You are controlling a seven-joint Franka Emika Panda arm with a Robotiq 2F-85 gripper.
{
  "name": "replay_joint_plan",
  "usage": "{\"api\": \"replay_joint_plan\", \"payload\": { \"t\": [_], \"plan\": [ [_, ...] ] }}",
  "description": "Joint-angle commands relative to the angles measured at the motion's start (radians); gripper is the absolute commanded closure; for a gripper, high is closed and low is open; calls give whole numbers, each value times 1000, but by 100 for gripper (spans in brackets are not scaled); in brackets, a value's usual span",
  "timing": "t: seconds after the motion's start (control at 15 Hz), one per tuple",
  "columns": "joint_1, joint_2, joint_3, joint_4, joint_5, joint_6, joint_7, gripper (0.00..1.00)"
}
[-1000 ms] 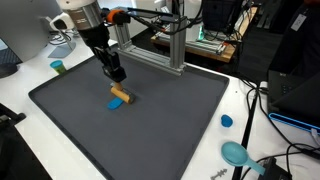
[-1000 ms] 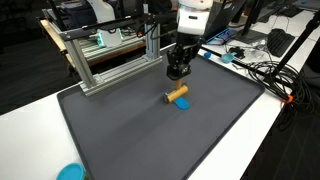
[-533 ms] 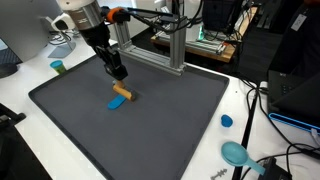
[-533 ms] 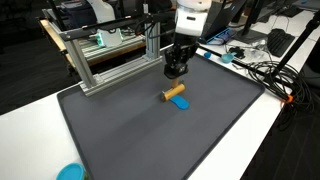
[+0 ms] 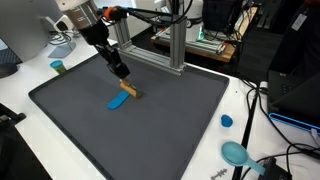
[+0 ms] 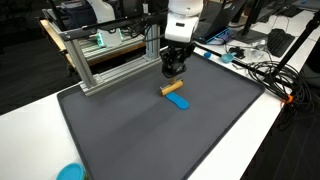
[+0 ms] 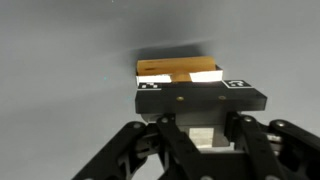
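Observation:
The orange roller [image 6: 171, 89] points across the length of the blue dough, so next my gripper turns the orange roller parallel and moves it over the blue dough [image 6: 178, 101].
My gripper [image 5: 124, 84] [image 6: 171, 78] hangs over the middle of the dark grey mat [image 5: 170, 130] [image 6: 130, 140] and is shut on an orange wooden roller [image 5: 129, 91] [image 6: 172, 88]. The roller sits just above the mat, tilted. A flat strip of blue dough [image 5: 117, 102] [image 6: 181, 102] lies on the mat right beside it; I cannot tell whether they touch. In the wrist view the orange roller [image 7: 178, 70] shows beyond the gripper [image 7: 193, 86], between the two marked fingertips. The blue dough is hidden there.
An aluminium frame [image 5: 165, 50] [image 6: 105, 55] stands along the mat's far edge. Off the mat lie a small green cylinder [image 5: 58, 67], a blue cap [image 5: 227, 121], a teal scoop [image 5: 236, 153] [image 6: 70, 172] and cables [image 6: 265, 70]. The mat's rim is raised.
The gripper has shifted a little toward the aluminium frame, and the orange roller has moved with it, off the blue dough. The blue dough has stayed put.

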Motion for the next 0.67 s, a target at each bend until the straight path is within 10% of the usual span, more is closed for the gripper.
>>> {"api": "replay_joint_plan", "payload": {
  "t": [0.0, 0.6],
  "plan": [
    [-67, -88, 32, 10, 132, 17, -109, 78],
    [1, -76, 47, 85, -90, -46, -418, 78]
  ]
}}
